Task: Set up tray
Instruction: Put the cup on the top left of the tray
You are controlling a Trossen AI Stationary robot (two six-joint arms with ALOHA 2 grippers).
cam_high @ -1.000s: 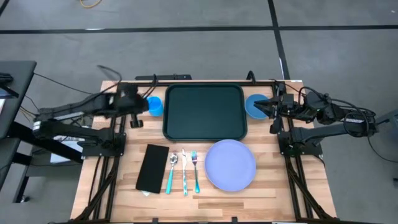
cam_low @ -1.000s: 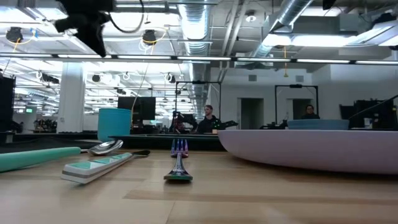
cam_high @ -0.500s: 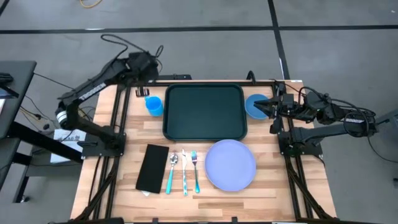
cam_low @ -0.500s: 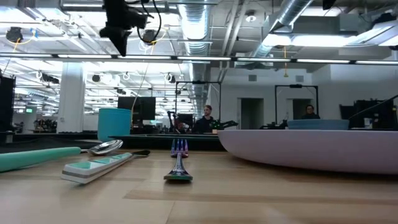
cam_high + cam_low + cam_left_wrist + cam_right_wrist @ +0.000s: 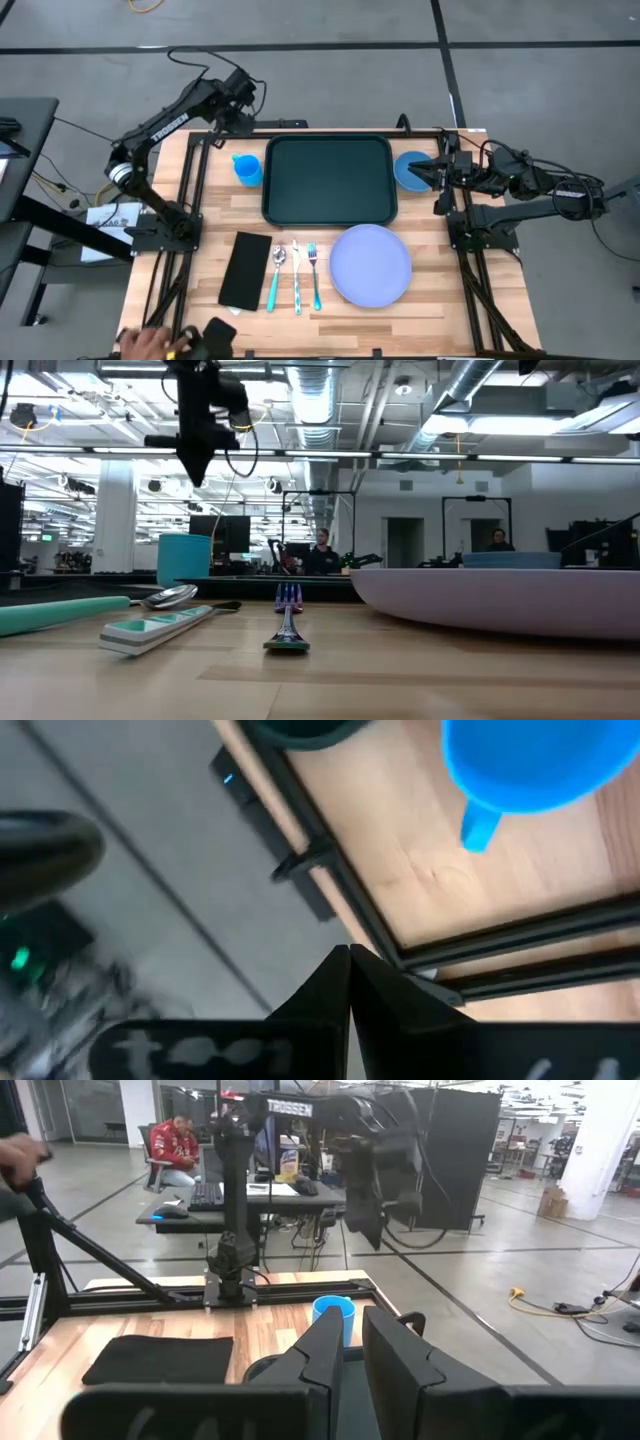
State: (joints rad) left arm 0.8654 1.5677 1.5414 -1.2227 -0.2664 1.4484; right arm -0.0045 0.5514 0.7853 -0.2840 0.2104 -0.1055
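My left gripper needs to open, line its fingers up with the handle (image 5: 236,157) and lower them, because it hangs shut and wide of the blue cup's handle (image 5: 481,827).
The dark green tray (image 5: 330,180) lies flat at the middle of the table's far half. A blue cup (image 5: 247,170) stands just left of it, and a blue bowl (image 5: 403,160) just right of it. My left gripper (image 5: 226,122) hangs shut high over the table's far left corner, pointing steeply down, with the cup (image 5: 535,765) off to one side. My right gripper (image 5: 418,172) is level above the bowl, its fingers (image 5: 325,1350) a narrow gap apart with nothing between them.
A lavender plate (image 5: 370,263) sits in front of the tray at the right. A black napkin (image 5: 246,270), spoon (image 5: 276,275), knife (image 5: 296,278) and fork (image 5: 314,272) lie to its left. A person's hand (image 5: 145,343) shows at the table's near left edge.
My left gripper has swung from beside the cup toward the table's far edge, staying high, and has rolled about its own axis; it stays shut. A person's hand has come into view at the near left edge.
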